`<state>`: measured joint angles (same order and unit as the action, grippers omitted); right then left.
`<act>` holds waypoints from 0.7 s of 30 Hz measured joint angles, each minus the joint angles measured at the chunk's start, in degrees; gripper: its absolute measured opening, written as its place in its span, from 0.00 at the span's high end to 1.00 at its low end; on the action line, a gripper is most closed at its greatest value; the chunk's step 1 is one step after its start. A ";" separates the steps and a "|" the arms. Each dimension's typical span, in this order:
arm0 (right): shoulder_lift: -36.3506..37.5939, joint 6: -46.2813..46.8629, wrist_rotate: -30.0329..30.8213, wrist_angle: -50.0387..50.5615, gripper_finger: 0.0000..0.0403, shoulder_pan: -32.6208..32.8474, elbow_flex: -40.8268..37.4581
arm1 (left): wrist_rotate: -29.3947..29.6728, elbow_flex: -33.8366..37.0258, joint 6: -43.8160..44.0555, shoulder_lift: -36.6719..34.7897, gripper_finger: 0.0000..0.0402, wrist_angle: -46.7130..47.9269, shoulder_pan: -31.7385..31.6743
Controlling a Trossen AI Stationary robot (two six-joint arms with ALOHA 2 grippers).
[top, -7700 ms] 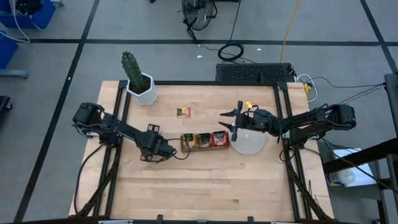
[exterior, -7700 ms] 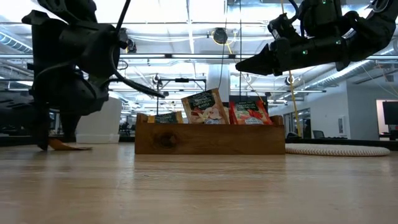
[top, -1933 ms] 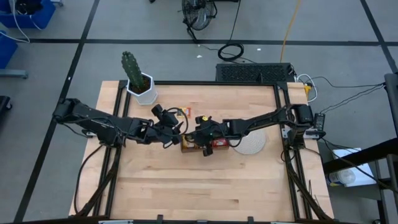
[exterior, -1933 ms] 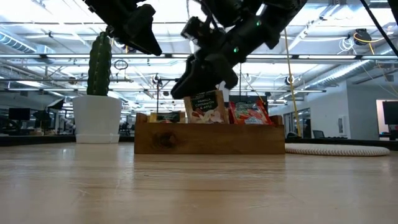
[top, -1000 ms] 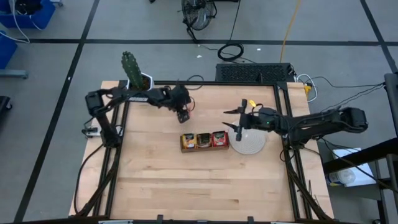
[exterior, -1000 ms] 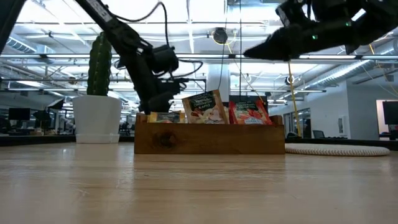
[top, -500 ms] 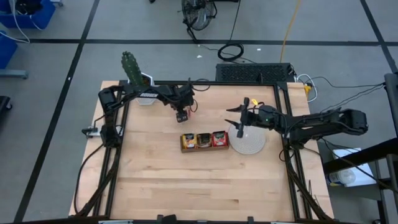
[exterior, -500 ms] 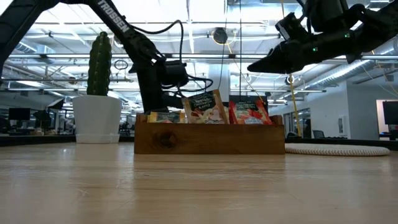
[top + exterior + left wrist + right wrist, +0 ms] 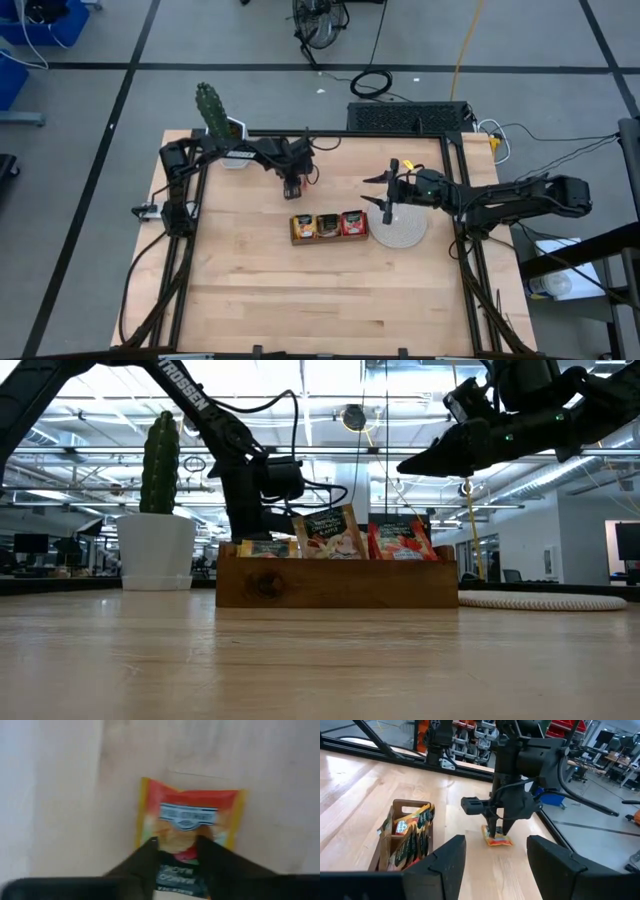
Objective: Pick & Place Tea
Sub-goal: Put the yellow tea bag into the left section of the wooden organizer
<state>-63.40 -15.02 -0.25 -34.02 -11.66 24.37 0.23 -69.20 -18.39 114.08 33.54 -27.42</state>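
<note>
My left gripper's fingers are too close together over the tea sachet's flat side (image 9: 180,832). Next, I spread them wider and squeeze the sachet's middle (image 9: 176,852) into a fold before I lift.
A yellow-orange and red tea sachet (image 9: 190,815) lies flat on the table beyond the wooden tray (image 9: 328,226), toward the far edge. My left gripper (image 9: 293,188) points down right over it, its fingers a little apart. In the right wrist view it shows as the gripper (image 9: 496,831) coming down on the sachet (image 9: 497,841). The tray's three compartments hold upright sachets (image 9: 330,532). My right gripper (image 9: 383,197) hovers open and level above the round whitish disc (image 9: 402,230), right of the tray, with nothing between its fingers. My left gripper comes at the sachet from above, pointing down. Its two fingertips (image 9: 152,845) stand over the sachet's upper face near its dark-printed end (image 9: 177,872), closer together than the sachet is wide. The sachet lies flat on the table. Whether the tips touch it, I cannot tell.
A cactus in a white pot (image 9: 225,140) stands at the far left corner, close behind the left arm. A black frame (image 9: 455,190) runs along the table's sides. Bare wood lies on the near side of the tray.
My left gripper has moved across to the sachet on the table and turned to point down. The sachet has stayed flat where it was. My right gripper has dipped slightly above the disc.
</note>
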 joint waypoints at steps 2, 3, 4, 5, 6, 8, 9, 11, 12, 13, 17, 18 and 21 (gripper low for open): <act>0.00 0.58 -0.02 0.12 0.51 0.00 -0.01 | -1.03 0.08 -0.95 0.00 0.79 -0.07 0.46; 0.00 0.70 -0.02 0.31 0.51 0.00 -0.01 | -1.56 0.14 -1.31 0.00 0.88 -0.18 0.64; 0.00 0.75 -0.02 0.46 0.51 0.01 0.01 | -1.75 0.14 -1.51 0.00 0.94 -0.28 0.88; 0.00 0.78 -0.02 0.61 0.51 0.02 0.01 | -1.73 0.16 -1.47 0.00 0.96 -0.29 1.00; 0.00 0.85 -0.02 0.67 0.51 0.02 0.01 | -1.63 0.18 -1.51 0.00 0.97 -0.28 1.20; 0.00 0.87 -0.02 0.85 0.51 0.02 0.01 | -0.13 0.18 -1.72 0.00 0.99 -0.49 1.80; 0.00 0.88 -0.02 0.96 0.51 0.02 0.01 | 1.26 0.18 -1.78 0.00 0.99 -0.42 2.31; 0.00 1.09 -0.02 1.03 0.51 0.02 0.01 | 4.69 0.31 -1.88 -0.84 0.99 0.47 3.43; 0.00 1.10 -0.02 1.03 0.51 0.04 0.01 | 6.43 0.45 -1.01 -1.83 0.99 0.92 4.01; 0.00 1.09 -0.02 1.05 0.51 0.13 0.01 | 7.91 0.47 0.63 -2.61 0.99 1.15 4.56; 0.00 1.04 -0.02 1.05 0.51 0.11 0.01 | 9.67 0.71 6.19 -8.19 0.90 4.37 5.78; 0.00 1.02 -0.02 1.07 0.51 0.11 0.01 | 8.83 -0.21 7.29 -9.56 0.86 4.27 5.81; 0.00 0.94 -0.02 0.81 0.51 0.11 0.01 | 7.22 -2.15 12.54 -10.87 0.71 6.58 4.43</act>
<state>-63.40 -14.08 -0.27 -33.21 -11.55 24.38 7.45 -71.35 -5.84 103.21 40.12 -22.98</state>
